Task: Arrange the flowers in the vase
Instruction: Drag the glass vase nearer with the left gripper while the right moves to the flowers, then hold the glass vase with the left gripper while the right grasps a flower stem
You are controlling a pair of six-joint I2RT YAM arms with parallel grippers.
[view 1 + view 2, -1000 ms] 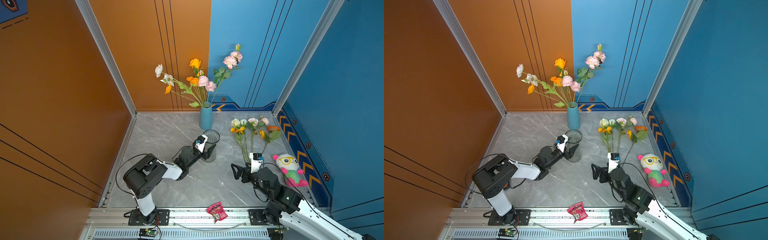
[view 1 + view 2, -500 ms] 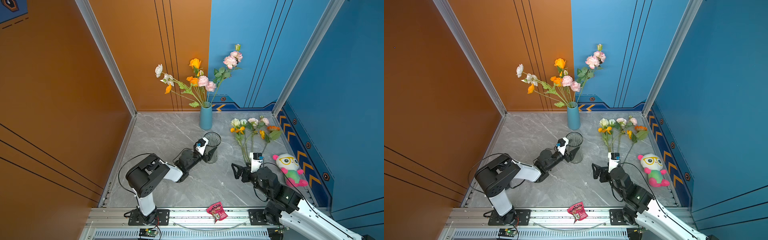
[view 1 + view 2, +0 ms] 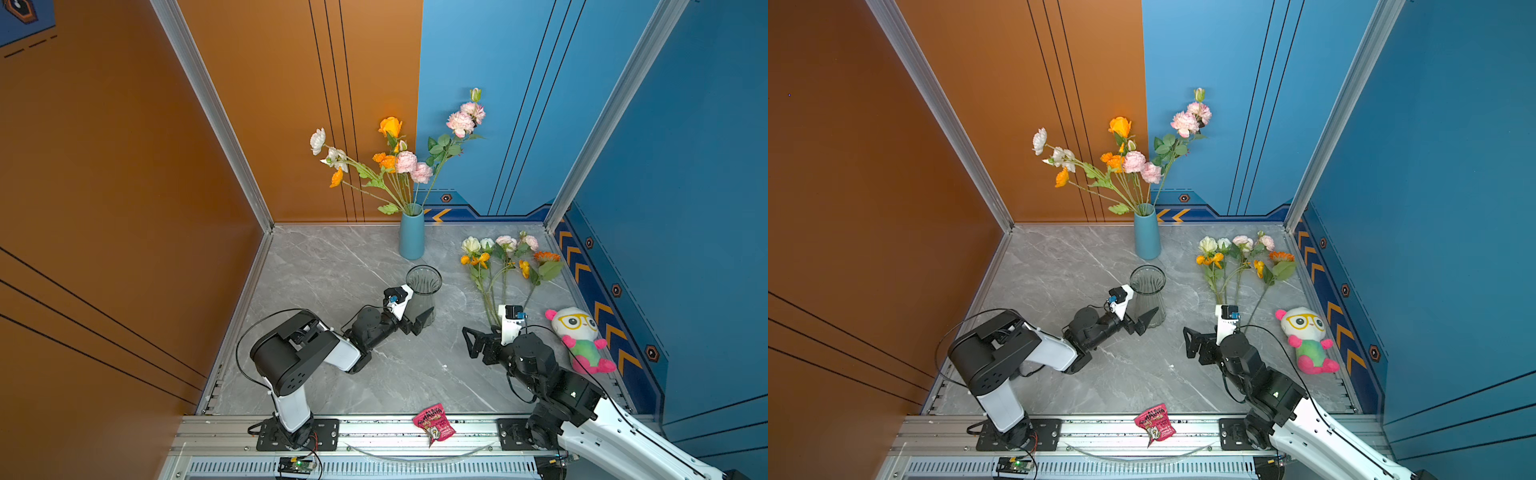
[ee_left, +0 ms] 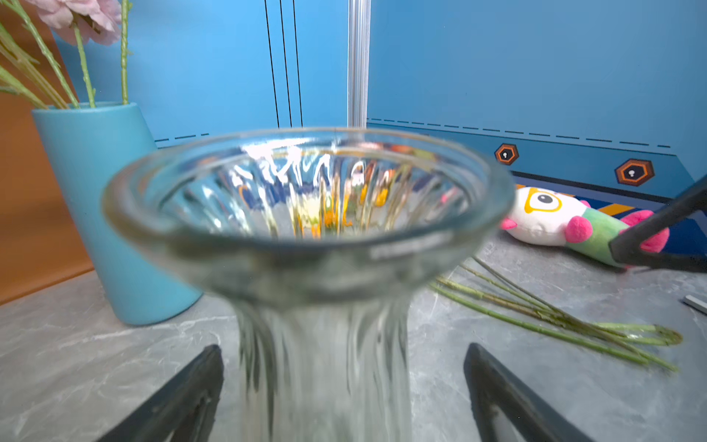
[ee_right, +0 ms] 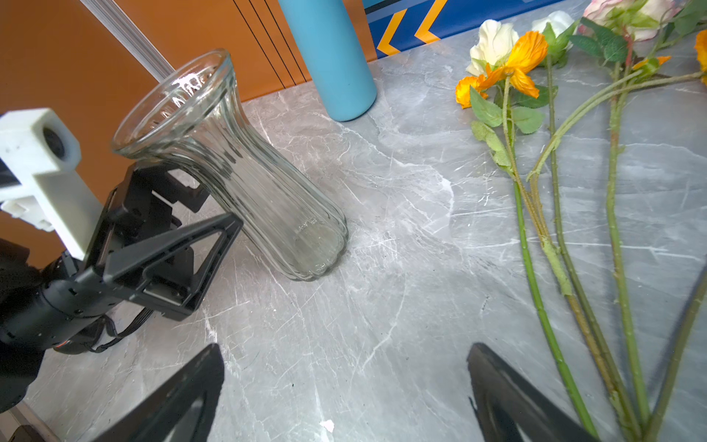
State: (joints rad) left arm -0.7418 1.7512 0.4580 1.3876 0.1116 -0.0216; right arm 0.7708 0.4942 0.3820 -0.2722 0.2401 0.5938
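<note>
The flowers' stem ends point(image 4: 654, 340) are bunched, far from my left gripper at the glass vase. Next, my right gripper grabs the wall-side orange flower high on its stem point(image 3: 532, 295).
A clear ribbed glass vase point(image 3: 423, 291) point(image 3: 1147, 295) point(image 5: 229, 164) stands empty on the grey marble floor. My left gripper point(image 3: 417, 311) point(image 4: 343, 348) is open, one finger on each side of the vase's lower body point(image 4: 325, 363) with a gap showing on both sides. Several loose flowers point(image 3: 507, 266) point(image 3: 1241, 266) point(image 5: 535, 153) lie flat at the right, stems towards my right gripper point(image 3: 481, 332) point(image 5: 344, 346). It is open and empty over bare floor, just left of the stem ends. A blue vase point(image 3: 411, 232) at the back holds several flowers.
A white, pink and green plush toy point(image 3: 579, 336) lies by the right wall. A pink snack packet point(image 3: 434, 424) rests on the front rail. Orange and blue walls close in the left, back and right sides.
My left gripper has gone from shut on the glass vase to open, letting it go. The vase stays where it stood. The right arm has not moved.
</note>
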